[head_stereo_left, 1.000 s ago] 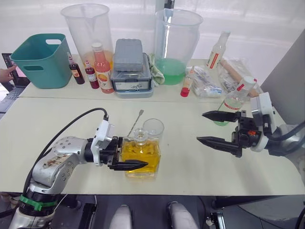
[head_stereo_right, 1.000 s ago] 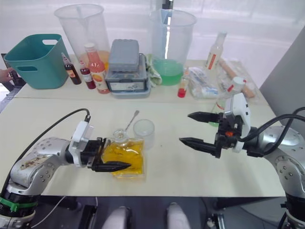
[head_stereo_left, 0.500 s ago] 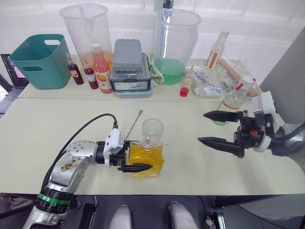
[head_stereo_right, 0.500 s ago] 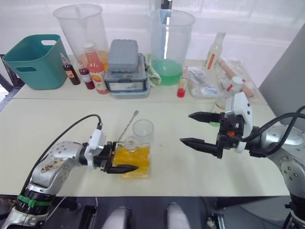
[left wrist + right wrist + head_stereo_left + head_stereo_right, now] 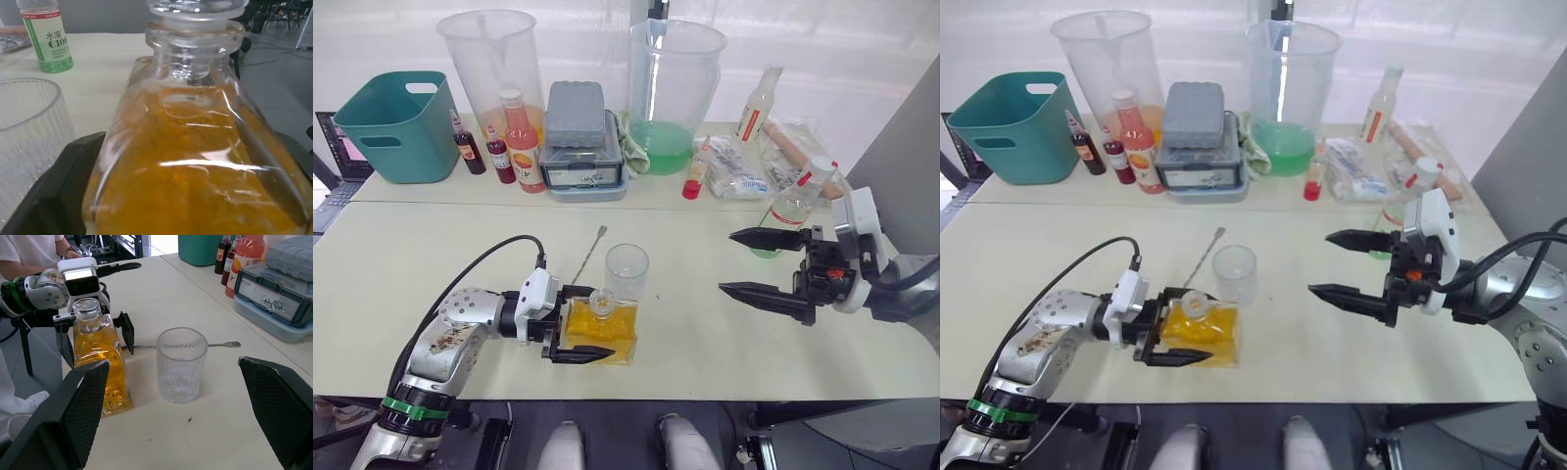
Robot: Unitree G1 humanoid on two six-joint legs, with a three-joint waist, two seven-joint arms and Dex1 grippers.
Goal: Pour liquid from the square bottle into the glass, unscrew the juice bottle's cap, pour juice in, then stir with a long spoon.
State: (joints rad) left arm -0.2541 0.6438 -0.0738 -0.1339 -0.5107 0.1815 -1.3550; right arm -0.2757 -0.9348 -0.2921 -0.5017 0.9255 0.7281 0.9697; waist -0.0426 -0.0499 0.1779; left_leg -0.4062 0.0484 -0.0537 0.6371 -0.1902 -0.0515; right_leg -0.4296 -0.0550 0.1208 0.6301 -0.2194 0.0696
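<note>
The clear glass stopper (image 5: 601, 300) will come off in one piece when I lift it, because it sits as a separate wide knob on top of the square bottle's neck (image 5: 90, 324).
The square bottle (image 5: 603, 329), full of yellow-orange liquid and stoppered, stands on the table near the front edge. My left gripper (image 5: 595, 324) is open, with one finger (image 5: 127, 332) on each side of the bottle's body. The empty ribbed glass (image 5: 626, 270) stands just behind the bottle, and the long spoon (image 5: 590, 252) lies flat beside it. To the right, my right gripper (image 5: 727, 261) hovers wide open and empty. Behind it stands the juice bottle (image 5: 796, 204) with its white cap (image 5: 821, 168) on; the left wrist view shows its green label (image 5: 49, 40).
Along the back stand a teal basket (image 5: 396, 122), two big clear pitchers (image 5: 495, 59) (image 5: 676, 83), stacked grey boxes (image 5: 577, 137), an orange-red bottle (image 5: 524, 142), small dark bottles (image 5: 470, 147) and bagged items (image 5: 736, 168). A person (image 5: 34, 254) sits beyond the left end of the table.
My left gripper has opened and now straddles the square bottle, which has shifted slightly left. The right gripper has held still.
</note>
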